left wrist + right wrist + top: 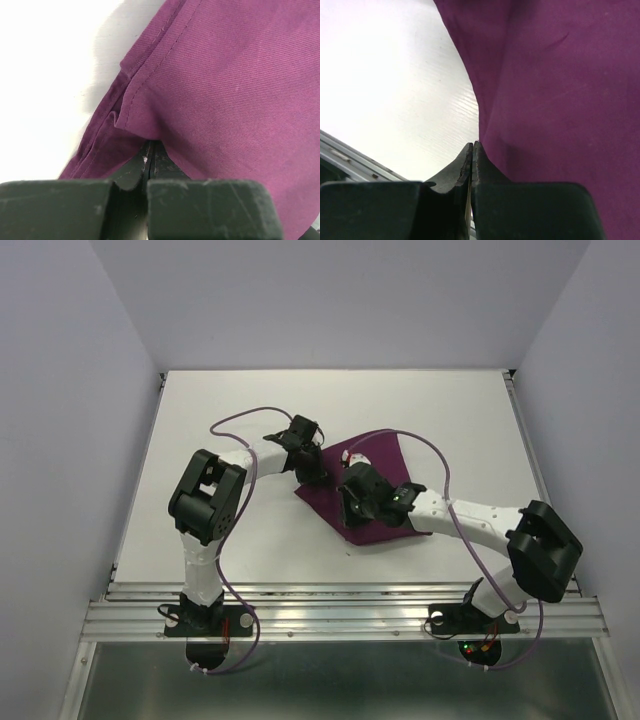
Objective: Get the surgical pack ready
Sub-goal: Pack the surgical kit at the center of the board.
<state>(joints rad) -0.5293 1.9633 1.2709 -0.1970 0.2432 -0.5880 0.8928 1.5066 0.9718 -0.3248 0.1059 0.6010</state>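
Note:
Next, my left gripper moves outward along the cloth's edge (328,448) and then tucks the cloth's corner (304,492) under, because it is sticking out from under the cloth's raised fold.
The dark-purple cloth (385,455) lies folded in the middle of the white table (250,400). My left gripper (314,476) is at its left edge. In the left wrist view the left gripper (150,146) is shut, its tips tucked under a raised fold of the cloth (225,85), pinching it. My right gripper (351,514) is over the cloth's near-left edge. In the right wrist view the right gripper (472,145) is shut right on the edge of the cloth (555,90). The steel tray, scissors, forceps, gauze and packets are hidden or out of view.
The white table is enclosed by pale walls at the left, right and back. A metal rail (340,615) runs along the near edge and shows at the lower left of the right wrist view (350,162). Purple cables loop from both arms.

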